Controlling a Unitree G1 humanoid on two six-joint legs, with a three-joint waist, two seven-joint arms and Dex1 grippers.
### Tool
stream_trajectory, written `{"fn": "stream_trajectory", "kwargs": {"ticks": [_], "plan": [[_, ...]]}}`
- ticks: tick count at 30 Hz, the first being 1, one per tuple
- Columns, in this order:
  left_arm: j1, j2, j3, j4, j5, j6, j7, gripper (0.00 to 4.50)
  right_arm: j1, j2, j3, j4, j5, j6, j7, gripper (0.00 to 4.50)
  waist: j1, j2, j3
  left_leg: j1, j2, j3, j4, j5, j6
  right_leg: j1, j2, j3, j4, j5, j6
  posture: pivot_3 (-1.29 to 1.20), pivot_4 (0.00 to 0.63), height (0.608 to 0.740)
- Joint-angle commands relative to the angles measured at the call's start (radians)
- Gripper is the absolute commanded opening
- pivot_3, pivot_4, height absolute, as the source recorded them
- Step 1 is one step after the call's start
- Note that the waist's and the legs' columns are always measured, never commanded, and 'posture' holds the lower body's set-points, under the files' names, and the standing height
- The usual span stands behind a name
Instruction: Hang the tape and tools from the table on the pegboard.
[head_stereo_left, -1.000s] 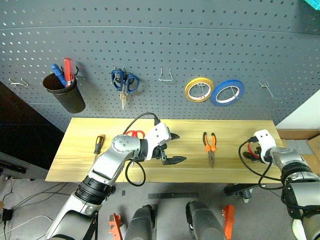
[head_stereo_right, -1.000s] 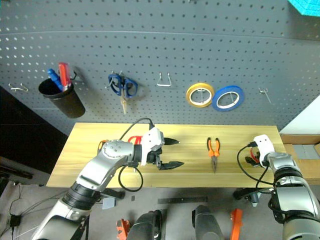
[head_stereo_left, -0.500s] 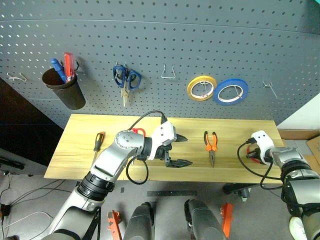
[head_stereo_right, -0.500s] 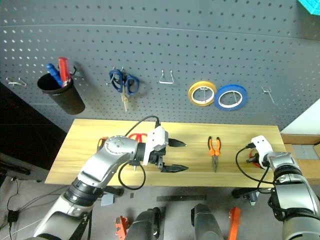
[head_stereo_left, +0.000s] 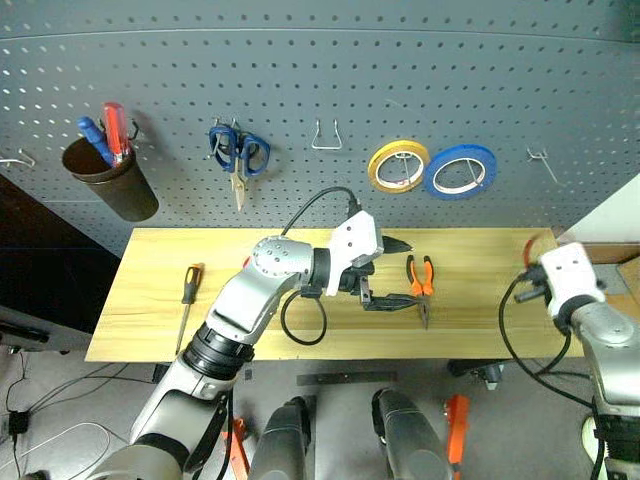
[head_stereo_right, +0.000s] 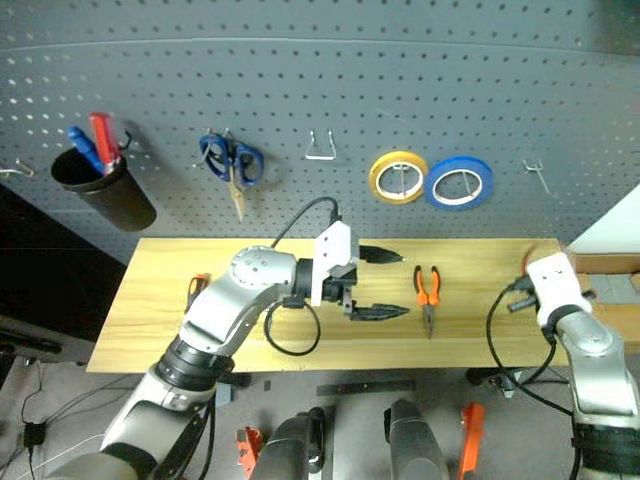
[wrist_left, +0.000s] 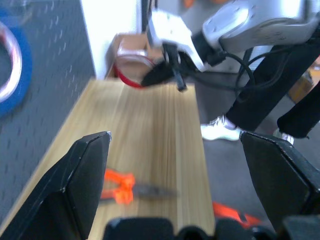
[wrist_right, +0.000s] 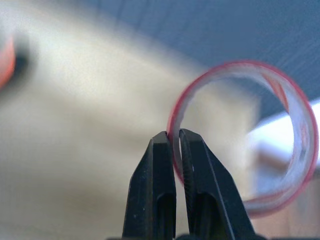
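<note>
The red tape (wrist_right: 175, 116) juts crooked from my right gripper, so next my left gripper backs away while my right gripper lays the tape by the pliers to regrip.
My right gripper (wrist_right: 176, 137) is shut on the rim of the thin red tape (wrist_right: 240, 63) and holds it upright above the right end of the table (head_stereo_left: 150, 300); the tape (head_stereo_left: 527, 250) shows there as a red arc. My left gripper (head_stereo_left: 405, 272) hangs open over the table's middle, its fingers pointing right, just left of the orange-handled pliers (head_stereo_left: 420, 280). The slim screwdriver (head_stereo_left: 187, 290) lies near the table's left end. My left arm hides the red scissors. The pegboard (head_stereo_left: 300, 80) rises behind the table.
On the pegboard hang a black cup (head_stereo_left: 105, 185) with a red and a blue screwdriver, blue-handled scissors (head_stereo_left: 237, 155), a yellow tape roll (head_stereo_left: 397, 165) and a blue one (head_stereo_left: 460, 172). Bare hooks (head_stereo_left: 325, 135) (head_stereo_left: 540, 160) stand between and right of them.
My right gripper has shut on the red tape and lifted it off the table's right end. My open left gripper has risen and moved right towards the pliers. The camera has tilted slightly.
</note>
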Motion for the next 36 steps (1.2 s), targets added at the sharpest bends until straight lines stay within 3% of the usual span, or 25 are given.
{"fn": "stream_trajectory", "kwargs": {"ticks": [1,4,9,14,17,20,23,27,31,36], "plan": [[-0.008,0.006,0.009,0.005,0.002,-0.041,-0.011,4.46,0.0,0.057,0.01,-0.271,-0.019,0.063,-0.075,0.06,-0.001,0.0,0.001,0.0,0.0,0.0,0.0,0.0,0.0,0.0,0.001,-0.001,0.0,0.0,0.0,-0.19,0.331,0.74],[-0.02,0.002,0.02,0.022,-0.007,-0.044,-0.012,4.46,-0.083,0.074,0.053,-0.342,-0.033,0.1,-0.1,0.06,-0.002,0.0,0.004,0.0,0.0,0.0,0.0,0.0,0.0,0.0,0.002,-0.001,0.0,0.0,-0.001,-0.19,0.331,0.74],[-0.027,0.009,0.024,0.032,-0.005,-0.056,-0.01,4.46,-0.216,0.046,0.042,-0.255,-0.032,0.094,-0.102,0.06,-0.002,-0.001,0.005,-0.003,0.0,0.0,0.001,0.0,0.0,-0.002,0.0,0.0,-0.001,0.003,-0.003,-0.18,0.323,0.74],[0.004,0.074,0.064,0.027,-0.009,-0.04,-0.015,4.46,-0.185,0.038,0.074,-0.184,0.033,0.186,-0.015,0.06,0.006,-0.001,0.005,-0.008,0.001,-0.002,0.001,0.0,0.001,-0.006,0.0,-0.003,-0.001,0.004,-0.005,-0.18,0.317,0.74],[0.04,0.168,0.09,0.076,0.035,-0.087,-0.027,4.46,-0.127,0.048,0.103,-0.184,0.096,0.262,0.052,0.06,0.006,-0.001,0.005,-0.008,0.001,-0.002,0.0,-0.001,0.001,-0.006,0.0,-0.003,-0.001,0.004,-0.005,-0.17,0.318,0.74],[0.07,0.242,0.106,0.123,0.064,-0.119,-0.032,4.46,-0.102,0.058,0.126,-0.193,0.145,0.319,0.086,0.68,-0.002,0.001,0.006,-0.008,0.003,-0.002,0.0,-0.001,0.002,-0.008,0.0,-0.001,0.0,0.004,-0.006,-0.17,0.32,0.74],[0.093,0.321,0.094,0.197,0.132,-0.212,-0.049,4.46,-0.11,0.028,0.2,-0.136,0.139,0.314,0.122,1.67,-0.003,0.0,0.006,-0.009,0.003,-0.001,0.001,-0.001,0.002,-0.008,0.0,-0.001,0.0,0.004,-0.006,-0.17,0.317,0.74],[0.078,0.315,0.126,0.237,0.11,-0.203,-0.045,4.46,-0.177,-0.014,0.305,0.012,0.095,0.242,0.16,3.1,0.001,0.0,0.006,-0.009,0.002,-0.001,0.002,-0.001,0.002,-0.008,0.0,-0.001,0.0,0.004,-0.005,-0.17,0.316,0.74],[0.069,0.292,0.144,0.23,0.074,-0.156,-0.055,4.46,-0.33,-0.019,0.418,0.291,0.017,0.085,0.173,4.46,-0.003,0.0,0.007,-0.01,0.001,0.0,0.004,-0.001,0.002,-0.008,0.0,-0.002,0.001,0.004,-0.005,-0.17,0.315,0.74],[0.068,0.273,0.148,0.204,0.062,-0.122,-0.049,4.46,-0.553,0.075,0.403,0.708,0.007,-0.041,0.112,4.46,-0.013,-0.001,0.007,-0.01,0.002,0.0,0.004,-0.001,0.002,-0.009,0.0,-0.001,0.002,0.005,-0.006,-0.15,0.318,0.74]]}}
